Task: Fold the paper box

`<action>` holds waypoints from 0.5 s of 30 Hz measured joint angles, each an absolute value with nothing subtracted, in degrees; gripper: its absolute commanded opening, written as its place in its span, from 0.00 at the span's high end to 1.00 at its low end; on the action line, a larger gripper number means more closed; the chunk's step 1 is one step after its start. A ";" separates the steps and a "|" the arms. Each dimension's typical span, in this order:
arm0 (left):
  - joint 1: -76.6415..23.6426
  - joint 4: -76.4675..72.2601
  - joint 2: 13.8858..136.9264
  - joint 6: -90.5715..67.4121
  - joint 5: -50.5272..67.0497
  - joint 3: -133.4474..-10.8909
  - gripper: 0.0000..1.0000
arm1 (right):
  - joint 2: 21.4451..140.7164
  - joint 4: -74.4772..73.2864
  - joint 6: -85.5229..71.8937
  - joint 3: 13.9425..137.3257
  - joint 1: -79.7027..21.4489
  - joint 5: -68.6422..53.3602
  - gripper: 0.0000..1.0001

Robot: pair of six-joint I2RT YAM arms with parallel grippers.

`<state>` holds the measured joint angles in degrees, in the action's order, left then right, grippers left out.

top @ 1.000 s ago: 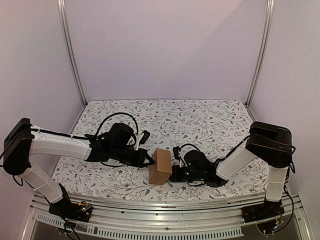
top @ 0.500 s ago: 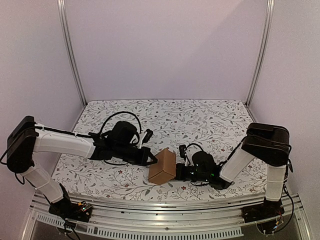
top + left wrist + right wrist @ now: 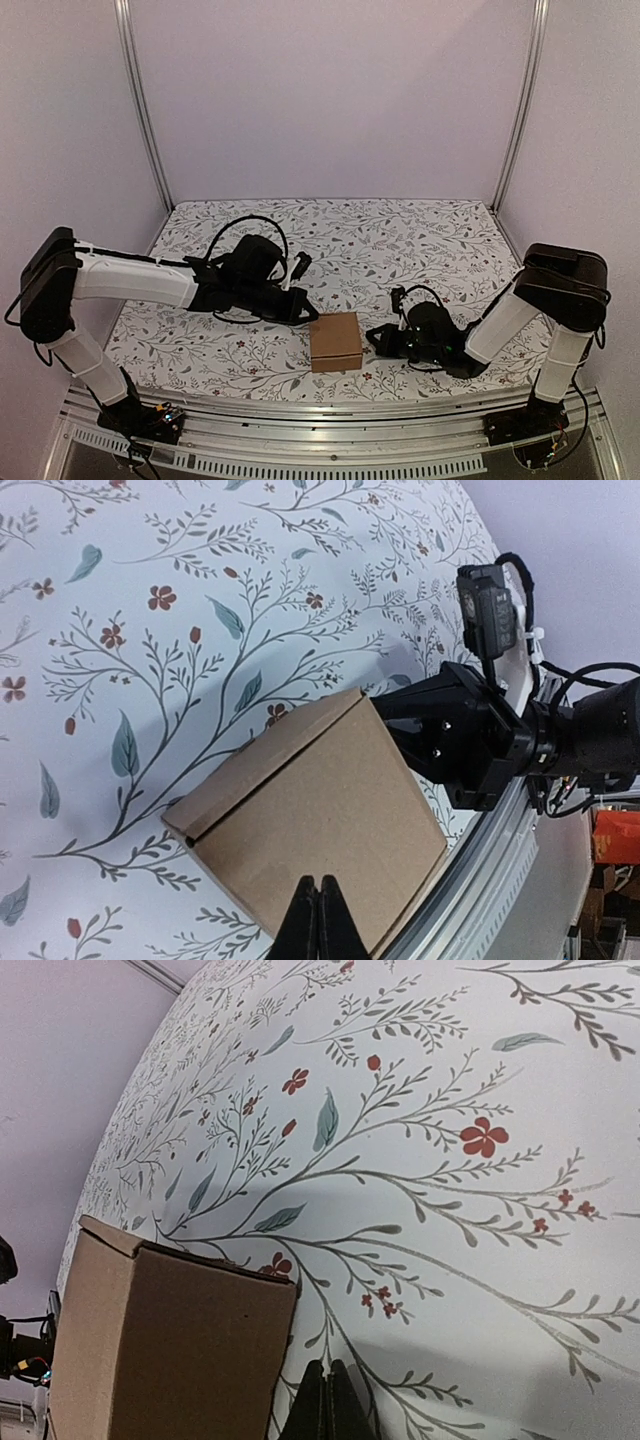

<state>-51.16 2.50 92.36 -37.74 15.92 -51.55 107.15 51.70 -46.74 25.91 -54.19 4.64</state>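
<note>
My right gripper is backing away over the open tablecloth (image 3: 440, 272). The paper box's lid (image 3: 335, 334) lies shut over the box's sides, so the gripper keeps going until its fingers open clear of it.
The paper box (image 3: 336, 341) is a closed brown cardboard box lying flat on the floral tabletop near the front edge, also seen in the left wrist view (image 3: 310, 840) and the right wrist view (image 3: 160, 1345). My left gripper (image 3: 312, 316) is shut, its tips just above the box's far left corner; its closed tips (image 3: 318, 920) hover over the box's top face. My right gripper (image 3: 372, 336) is shut and empty, low on the table a short gap to the box's right (image 3: 328, 1405).
The floral tablecloth (image 3: 400, 250) covers the work surface. A metal rail (image 3: 330, 415) runs along the front edge just in front of the box. Upright frame posts (image 3: 140, 100) stand at the back corners with plain walls behind.
The box went from standing tilted between both grippers to lying flat on the table. The right gripper drew back to the right; the left gripper slid right, toward the box's corner.
</note>
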 measured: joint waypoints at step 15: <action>-51.16 11.40 82.52 -34.22 4.54 -51.96 1.00 | 88.55 26.46 -40.07 25.21 -53.93 9.85 0.95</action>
<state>-51.16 11.40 82.52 -34.22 4.54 -51.96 88.55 26.46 -40.07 25.21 -53.93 9.85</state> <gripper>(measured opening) 0.002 0.043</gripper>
